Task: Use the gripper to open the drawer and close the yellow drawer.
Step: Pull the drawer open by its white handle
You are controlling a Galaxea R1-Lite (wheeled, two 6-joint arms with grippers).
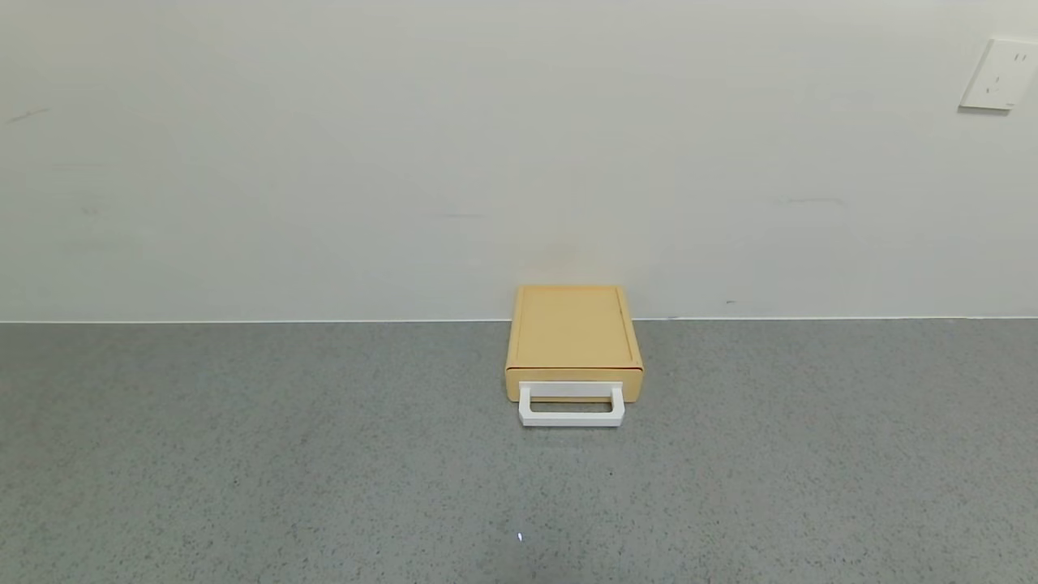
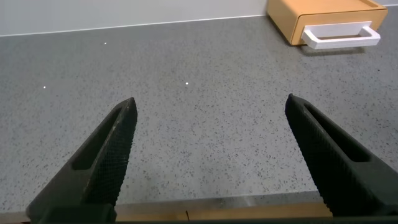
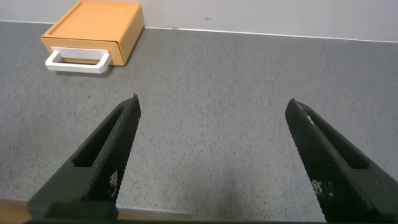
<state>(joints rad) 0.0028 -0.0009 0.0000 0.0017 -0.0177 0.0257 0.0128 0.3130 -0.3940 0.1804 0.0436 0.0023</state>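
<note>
My gripper will slide the drawer (image 1: 574,375) straight out when it pulls, and the drawer's box will stay against the wall, because a dark seam (image 1: 574,368) runs above the white handle.
The pale-yellow drawer box (image 1: 573,332) stands against the wall at the middle of the grey counter, its drawer shut flush, the white loop handle (image 1: 571,405) on its front facing me. Neither arm shows in the head view. My left gripper (image 2: 211,106) is open and empty, low over the counter's near edge, far from the drawer (image 2: 323,15) and its handle (image 2: 342,34). My right gripper (image 3: 213,104) is open and empty too, also near the front edge, with the drawer (image 3: 96,25) and handle (image 3: 78,61) far off.
The grey speckled counter (image 1: 284,454) runs to a white wall at the back. A white wall socket (image 1: 999,75) sits high at the right. A wooden front edge (image 2: 205,211) shows under the left gripper.
</note>
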